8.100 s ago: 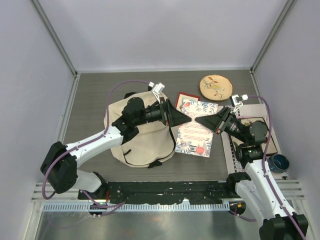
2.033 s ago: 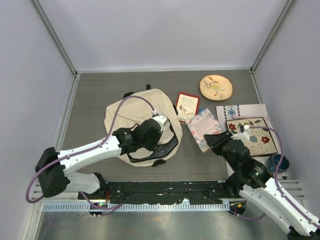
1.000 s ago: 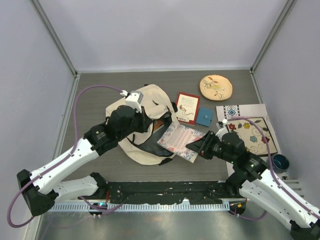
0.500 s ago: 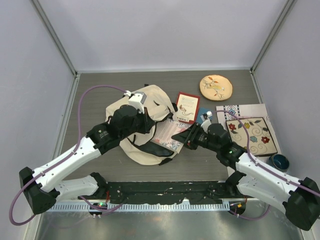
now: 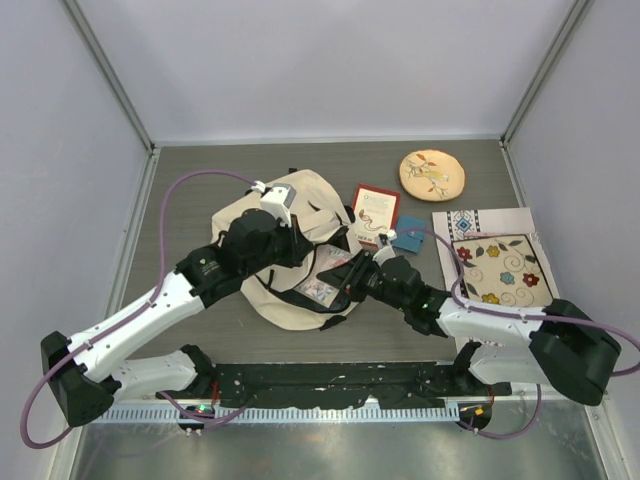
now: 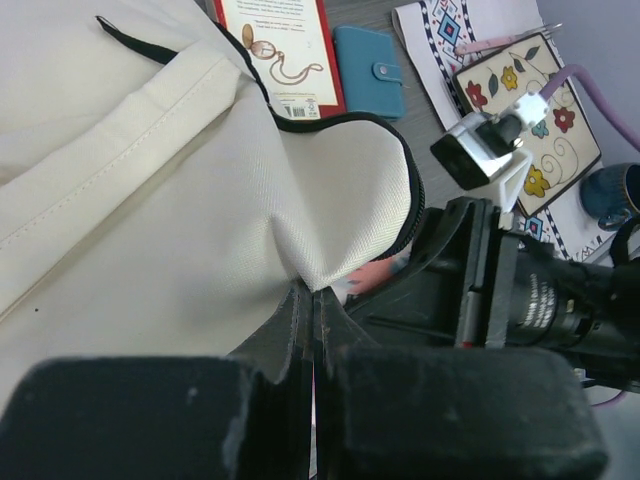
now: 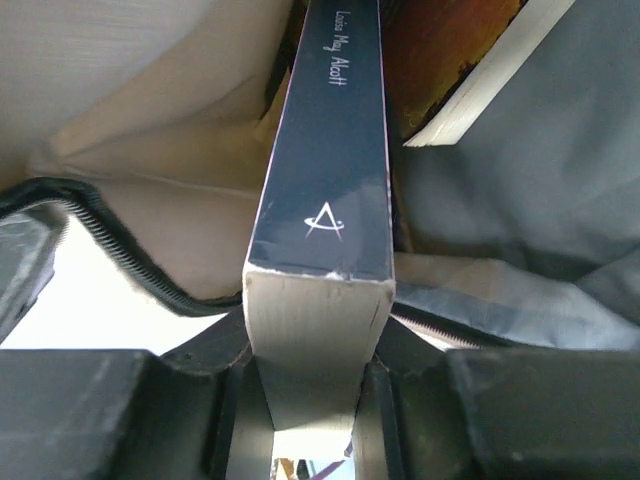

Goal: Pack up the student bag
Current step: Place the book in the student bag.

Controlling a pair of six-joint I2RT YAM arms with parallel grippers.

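Note:
My right gripper should open, grab the book's outer end (image 5: 321,296) again and work it deeper in, because the floral-covered book (image 5: 328,268) sits too shallow in the bag's opening.
The cream student bag (image 5: 305,195) lies left of centre with its zippered mouth facing right. My left gripper (image 5: 303,248) is shut on the cream fabric at the upper lip of that mouth (image 6: 330,210) and holds it lifted. My right gripper (image 5: 350,285) is shut on a floral-covered book (image 5: 322,282), which sits partly inside the opening. In the right wrist view the book's dark navy spine (image 7: 325,150) points into the bag's interior, with the black zipper edge (image 7: 110,255) at the left and the jaws clamped on both covers.
A red book (image 5: 375,213) and a small blue wallet (image 5: 407,238) lie just right of the bag. A round tan embroidered disc (image 5: 432,174) sits at the back right. A floral patterned mat (image 5: 500,268) lies at the right, with a dark blue cup (image 6: 610,195) beside it.
My right gripper has moved left with the book, carrying it from beside the bag into the opening. My left gripper has moved down and closed on the lip, now lifted.

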